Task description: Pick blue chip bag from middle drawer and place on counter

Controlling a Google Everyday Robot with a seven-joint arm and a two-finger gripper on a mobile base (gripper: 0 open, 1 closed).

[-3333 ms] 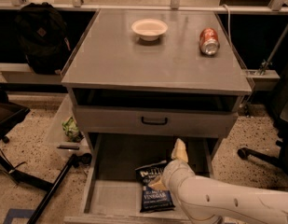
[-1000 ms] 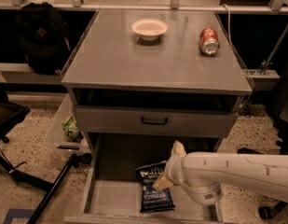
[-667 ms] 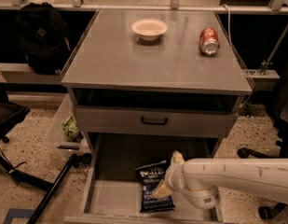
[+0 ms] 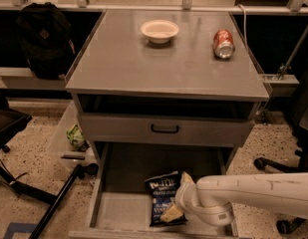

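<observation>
The blue chip bag (image 4: 161,187) is clear of the open drawer's sides and under the robot's fingers, so the gripper should keep going down and close on the bag's lower half (image 4: 162,213).
The blue chip bag (image 4: 162,195) lies flat on the floor of the open drawer (image 4: 118,210), near its centre. My gripper (image 4: 173,212) is at the end of the white arm that comes in from the right. It points down and left and is still coming down over the bag's lower right corner, covering that part. The counter (image 4: 158,63) is above, well clear of the gripper.
A white bowl (image 4: 159,30) and a red soda can (image 4: 224,44) lying on its side are at the back of the counter. A closed drawer front with a black handle (image 4: 165,129) overhangs the open drawer. A black backpack (image 4: 44,39) and a black pole (image 4: 59,203) are to the left, a chair base (image 4: 278,166) to the right.
The gripper pointed downward beside the bag's right edge. It has moved almost straight down onto the bag's lower right corner. The bag has not moved.
</observation>
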